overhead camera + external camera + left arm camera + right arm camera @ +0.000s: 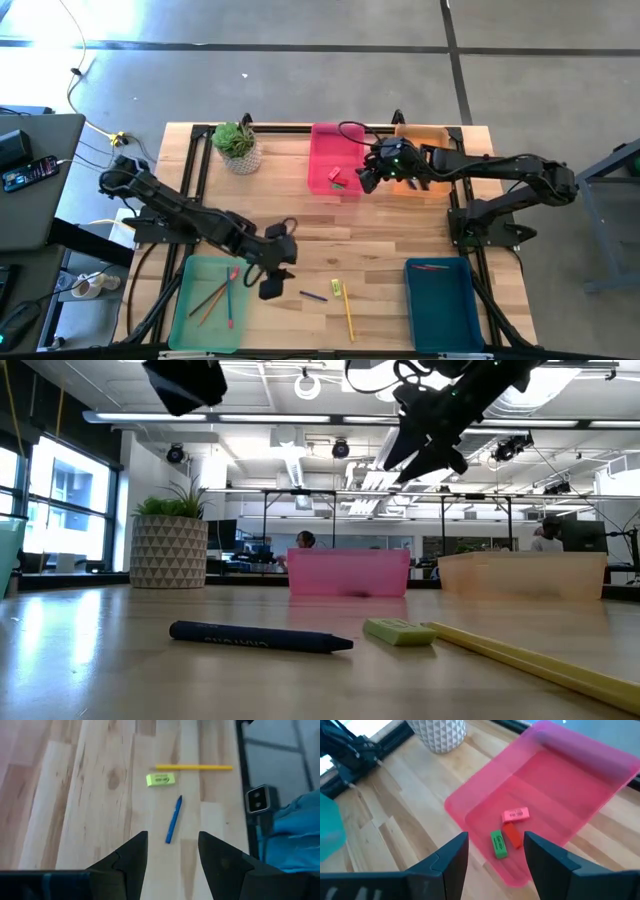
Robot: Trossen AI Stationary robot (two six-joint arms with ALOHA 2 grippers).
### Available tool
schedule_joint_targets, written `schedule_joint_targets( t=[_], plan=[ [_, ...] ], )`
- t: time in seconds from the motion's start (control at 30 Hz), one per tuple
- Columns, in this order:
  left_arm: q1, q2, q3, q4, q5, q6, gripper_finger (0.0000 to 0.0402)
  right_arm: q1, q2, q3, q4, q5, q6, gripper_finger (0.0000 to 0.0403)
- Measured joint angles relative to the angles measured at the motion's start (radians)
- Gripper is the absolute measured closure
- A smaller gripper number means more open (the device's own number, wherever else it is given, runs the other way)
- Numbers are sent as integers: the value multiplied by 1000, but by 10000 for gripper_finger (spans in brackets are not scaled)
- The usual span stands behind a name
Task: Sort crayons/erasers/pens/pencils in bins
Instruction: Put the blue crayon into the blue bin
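Note:
My left gripper should keep going down and close near the crayon's blunt end [184, 630], because the dark blue crayon [258, 637] is clear of the eraser and that end faces my open fingers.
A short dark blue crayon [173, 820], a yellow-green eraser [161, 779] and a yellow pencil [194, 767] lie flat on the wooden table near its front edge. My left gripper [172, 837] hangs open above the table, just left of the crayon [313, 296] and beside the light green bin [190, 315], which holds pencils [228, 298]. My right gripper [496, 836] hangs open above the pink bin [555, 780], where a pink eraser [516, 815], a red one [512, 836] and a green one [498, 844] lie on the floor.
The orange bin [432, 134] stands right of the pink bin [335, 160], partly under my right arm. The dark teal bin [440, 305] at the front right holds a thin red stick [430, 267]. A potted plant [237, 146] stands at the back left.

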Motion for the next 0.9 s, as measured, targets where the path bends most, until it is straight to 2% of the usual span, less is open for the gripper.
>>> schedule_joint_targets(
  t=[0.2,0.5,0.67,0.9],
  plan=[
    [0,116,87,-69,3,-53,239,19,0,-1,-37,1,0,222],
    [-16,278,181,-73,22,-90,239,42,0,-1,-40,7,0,222],
    [-33,347,211,-77,37,-102,239,44,0,-2,-42,7,7,222],
    [-58,422,224,-73,0,-123,239,44,1,-2,-53,16,26,222]
  ],
)
